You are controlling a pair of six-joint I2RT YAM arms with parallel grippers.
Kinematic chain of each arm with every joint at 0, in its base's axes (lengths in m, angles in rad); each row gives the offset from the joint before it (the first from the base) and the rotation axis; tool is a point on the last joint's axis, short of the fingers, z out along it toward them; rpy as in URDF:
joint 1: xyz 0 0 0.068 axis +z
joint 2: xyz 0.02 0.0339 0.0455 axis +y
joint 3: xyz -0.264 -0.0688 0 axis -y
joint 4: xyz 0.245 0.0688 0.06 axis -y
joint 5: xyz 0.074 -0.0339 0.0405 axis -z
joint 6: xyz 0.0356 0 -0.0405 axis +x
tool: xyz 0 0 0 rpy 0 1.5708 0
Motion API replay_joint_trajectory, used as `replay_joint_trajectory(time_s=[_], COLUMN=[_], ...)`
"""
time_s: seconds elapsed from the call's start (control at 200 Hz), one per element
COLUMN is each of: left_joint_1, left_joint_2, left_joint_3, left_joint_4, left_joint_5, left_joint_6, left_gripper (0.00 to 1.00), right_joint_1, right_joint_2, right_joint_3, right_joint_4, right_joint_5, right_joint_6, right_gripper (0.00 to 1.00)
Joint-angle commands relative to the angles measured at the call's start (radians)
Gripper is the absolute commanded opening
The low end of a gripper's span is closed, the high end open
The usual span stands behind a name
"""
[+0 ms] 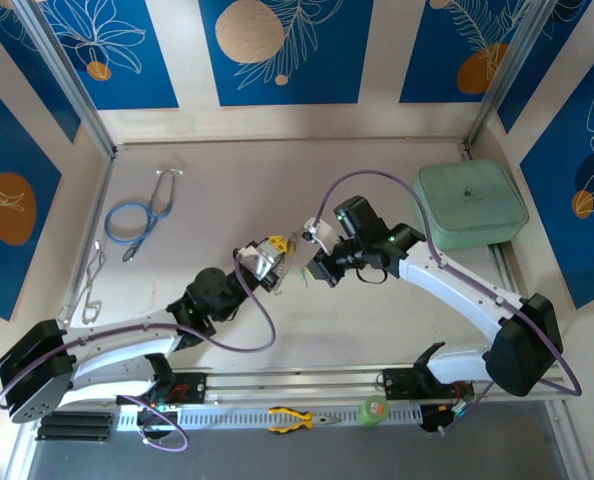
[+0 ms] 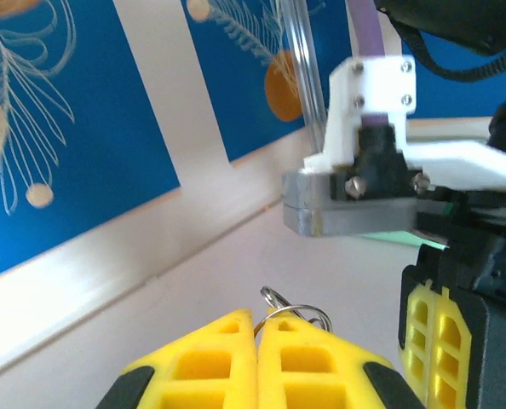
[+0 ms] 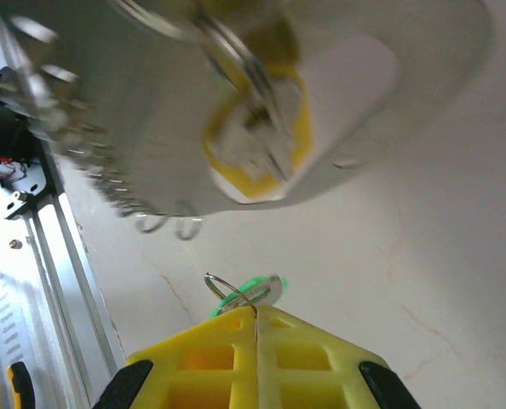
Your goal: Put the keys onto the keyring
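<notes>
The green-headed key (image 1: 305, 277) is hanging clear of the flat grey plate over open table (image 1: 316, 299). My right gripper goes on moving it down until it gets to that spot, then lets go.
My left gripper (image 2: 257, 317) is shut on a small silver ring (image 2: 297, 308) of the keyring, held above the table's middle (image 1: 270, 255). The keyring's grey metal plate (image 3: 108, 102) with its row of silver rings (image 3: 163, 223) hangs blurred close over my right gripper. A yellow-headed key (image 3: 257, 145) shows against the plate, on a ring. My right gripper (image 3: 255, 313) is shut on a wire ring carrying the green-headed key (image 3: 255, 291). The grippers are close, with a gap between their tips, the right one (image 1: 312, 268) just right of the left.
A blue stethoscope (image 1: 137, 215) and silver wire clips (image 1: 92, 285) lie at the left. At the back right sits a pale green case (image 1: 470, 203). Yellow-handled pliers (image 1: 295, 418) and a green tape roll (image 1: 375, 409) rest on the front rail.
</notes>
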Motion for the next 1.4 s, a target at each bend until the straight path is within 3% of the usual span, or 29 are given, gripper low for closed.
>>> replay_joint_trajectory(time_s=[0.0,0.23,0.505,0.675,0.89,1.115,1.3,1.395], left_joint_1=[0.015,0.025,0.027,0.027,0.032,0.062,0.080,0.082], left_joint_2=[-0.022,0.002,0.036,0.035,0.040,0.013,-0.020,-0.030], left_joint_3=[0.105,0.261,0.285,0.297,0.321,0.341,0.335,0.337], left_joint_4=[-0.249,-0.647,-0.708,-0.725,-0.758,-0.792,-0.799,-0.801], left_joint_5=[-0.013,-0.074,-0.071,-0.073,-0.031,0.032,0.108,0.135], left_joint_6=[-0.180,-0.435,-0.624,-0.645,-0.670,-0.713,-0.728,-0.728], left_gripper=[0.00,0.00,0.00,0.00,0.00,0.00,0.00,0.00], right_joint_1=[-0.036,-0.057,-0.078,-0.083,-0.103,-0.109,-0.069,-0.032], right_joint_2=[0.038,0.179,0.260,0.249,0.161,-0.043,-0.181,-0.210], right_joint_3=[-0.042,-0.083,-0.067,-0.066,-0.086,-0.230,-0.353,-0.391], right_joint_4=[-0.038,-0.038,-0.014,-0.014,0.021,0.253,0.490,0.569], right_joint_5=[-0.001,0.031,0.049,0.052,0.017,-0.016,-0.163,-0.208], right_joint_6=[0.105,0.249,0.278,0.281,0.277,0.219,0.005,-0.078], right_gripper=[0.00,0.00,0.00,0.22,0.29,0.28,0.30,0.41])
